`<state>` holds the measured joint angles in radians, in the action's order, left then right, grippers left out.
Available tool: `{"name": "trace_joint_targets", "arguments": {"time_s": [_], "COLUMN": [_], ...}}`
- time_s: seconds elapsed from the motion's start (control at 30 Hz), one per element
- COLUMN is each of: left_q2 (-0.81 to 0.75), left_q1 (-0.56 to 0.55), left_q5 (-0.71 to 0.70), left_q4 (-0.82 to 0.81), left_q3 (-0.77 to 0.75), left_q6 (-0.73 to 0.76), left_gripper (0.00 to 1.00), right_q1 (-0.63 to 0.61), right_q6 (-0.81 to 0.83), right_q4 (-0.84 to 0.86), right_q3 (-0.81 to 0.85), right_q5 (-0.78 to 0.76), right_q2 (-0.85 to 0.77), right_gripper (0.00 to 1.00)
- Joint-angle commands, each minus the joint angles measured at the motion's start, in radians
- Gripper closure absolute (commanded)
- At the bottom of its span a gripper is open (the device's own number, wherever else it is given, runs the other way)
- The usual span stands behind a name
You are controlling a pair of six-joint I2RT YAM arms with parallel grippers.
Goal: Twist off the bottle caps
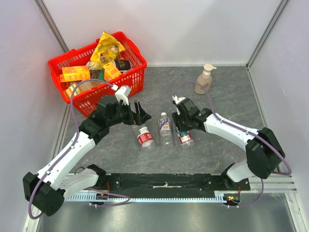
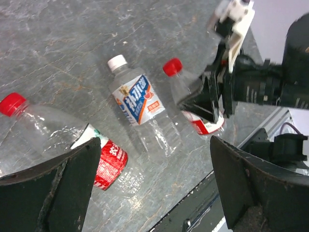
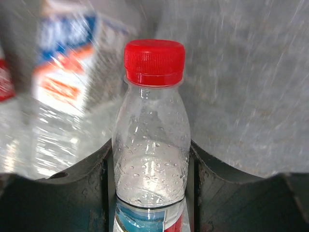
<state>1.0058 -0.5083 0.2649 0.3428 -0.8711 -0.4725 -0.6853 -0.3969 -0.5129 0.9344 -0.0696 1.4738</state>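
Note:
I am holding the bottle in my right gripper (image 1: 185, 139), and grey table shows clearly through the clear shoulder (image 2: 182, 84). The bottle's inside should look empty when I lift it upright.
Three clear bottles lie side by side on the grey table. The left bottle (image 1: 145, 138) has a red cap (image 2: 12, 104). A white cap (image 2: 117, 62) tops the middle bottle (image 1: 165, 128). My right gripper (image 1: 182, 129) is shut on the clear shoulder of the right bottle (image 3: 152, 159), its fingers (image 3: 96, 193) pressing both sides just above the label. That bottle's red cap (image 3: 154, 62) points away from the wrist and sits on the neck. My left gripper (image 1: 141, 115) hovers open above the left bottle, holding nothing.
A red basket (image 1: 136, 72) full of snack packs stands at the back left. A beige pump soap bottle (image 1: 204, 79) stands at the back right. White walls close in three sides, and a black rail (image 1: 169, 181) runs along the near edge.

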Motion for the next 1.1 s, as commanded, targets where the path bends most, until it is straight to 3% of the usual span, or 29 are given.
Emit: {"name": "trace_joint_targets", "arguments": {"time_s": [0.0, 0.23, 0.57, 0.77, 1.07], "left_q2": [-0.036, -0.018, 0.123, 0.212, 0.335], "left_q1": [-0.007, -0.007, -0.044, -0.116, -0.177], "left_q5": [0.102, 0.289, 0.470, 0.536, 0.543], "left_q4": [-0.076, -0.275, -0.642, -0.823, -0.898], "left_q3": [-0.031, 0.001, 0.029, 0.021, -0.029], "left_q6": [0.046, -0.006, -0.117, -0.141, -0.166], "left_gripper": [0.00, 0.00, 0.00, 0.00, 0.04], "right_q1": [0.001, 0.004, 0.007, 0.007, 0.007], "right_q6": [0.020, -0.071, -0.358, -0.425, -0.441], "right_q4": [0.054, 0.209, 0.654, 0.753, 0.777], "right_q3": [0.153, 0.204, -0.017, -0.054, -0.060], "right_q5": [-0.030, -0.045, 0.019, 0.066, 0.106], "right_q2": [-0.033, -0.177, -0.398, -0.415, -0.408], "right_gripper": [0.62, 0.62, 0.62, 0.61, 0.60]}}
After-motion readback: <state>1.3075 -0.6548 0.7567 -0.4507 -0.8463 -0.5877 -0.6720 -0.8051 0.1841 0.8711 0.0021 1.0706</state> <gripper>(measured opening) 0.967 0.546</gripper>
